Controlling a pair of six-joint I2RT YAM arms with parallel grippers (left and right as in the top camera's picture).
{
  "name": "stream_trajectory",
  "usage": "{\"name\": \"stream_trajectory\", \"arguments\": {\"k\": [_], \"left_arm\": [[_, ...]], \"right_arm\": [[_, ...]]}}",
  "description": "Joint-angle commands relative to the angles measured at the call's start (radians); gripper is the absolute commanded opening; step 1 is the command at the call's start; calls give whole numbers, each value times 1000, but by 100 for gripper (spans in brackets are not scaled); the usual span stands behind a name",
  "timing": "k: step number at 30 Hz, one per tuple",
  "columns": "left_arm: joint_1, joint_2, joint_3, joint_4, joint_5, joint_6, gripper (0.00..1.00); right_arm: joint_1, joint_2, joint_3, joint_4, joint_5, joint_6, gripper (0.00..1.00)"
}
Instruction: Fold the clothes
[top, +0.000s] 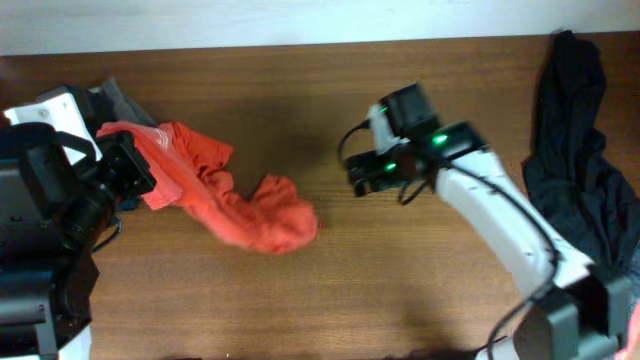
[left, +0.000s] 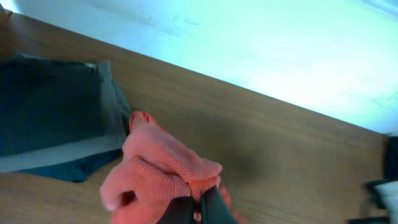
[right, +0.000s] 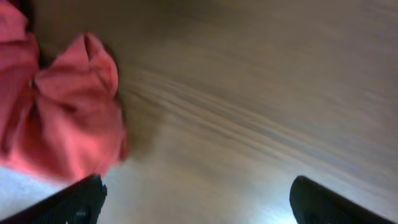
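The red-orange T-shirt is lying in a long heap (top: 208, 182) from my left gripper. My right gripper should grab the T-shirt's loose end (top: 286, 214) and pull it open before folding.
A red-orange T-shirt (top: 230, 200) lies crumpled in a long bunch on the wooden table, left of centre. My left gripper (top: 140, 178) is shut on its left end, and in the left wrist view the fabric (left: 161, 168) is pinched between the dark fingertips of that gripper (left: 202, 204). My right gripper (top: 354, 178) hangs open over bare wood, a short way right of the shirt's other end. In the right wrist view its fingers (right: 74, 202) stand wide apart with nothing between them, and the shirt (right: 62, 118) is at the left. A limp black garment (top: 580, 150) lies at the far right.
A folded dark grey and blue garment (left: 50, 112) lies at the table's back left corner (top: 115, 98), just behind the shirt's held end. The table's far edge meets a pale wall (top: 300, 20). Bare wood (top: 300, 110) separates the two arms.
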Motion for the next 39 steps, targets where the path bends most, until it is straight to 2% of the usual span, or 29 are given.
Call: {"name": "stream_trajectory", "arguments": {"k": [1, 13, 22, 24, 25, 26, 28, 29, 34, 39], "left_arm": [[7, -8, 26, -1, -23, 16, 1], [7, -3, 26, 15, -50, 16, 1], [7, -3, 26, 17, -50, 16, 1], [7, -3, 26, 17, -50, 16, 1], [7, -3, 26, 17, -50, 16, 0], [7, -3, 26, 17, -50, 16, 1], [7, -3, 26, 17, -61, 16, 0], [7, -3, 26, 17, -65, 16, 1], [7, -3, 26, 17, -78, 16, 1], [7, -3, 26, 17, -95, 19, 1]], "right_arm": [[89, 48, -85, 113, -84, -7, 99], [314, 195, -108, 227, -199, -7, 99], [391, 250, -108, 253, -200, -2, 99], [405, 262, -108, 256, -200, -2, 90], [411, 269, -108, 259, -200, -2, 77], [417, 272, -108, 261, -200, -2, 61], [419, 273, -108, 263, -200, -2, 17], [416, 272, -108, 262, -199, -2, 4], [311, 220, -35, 167, -114, 121, 4], [32, 156, 152, -47, 106, 210, 4]]}}
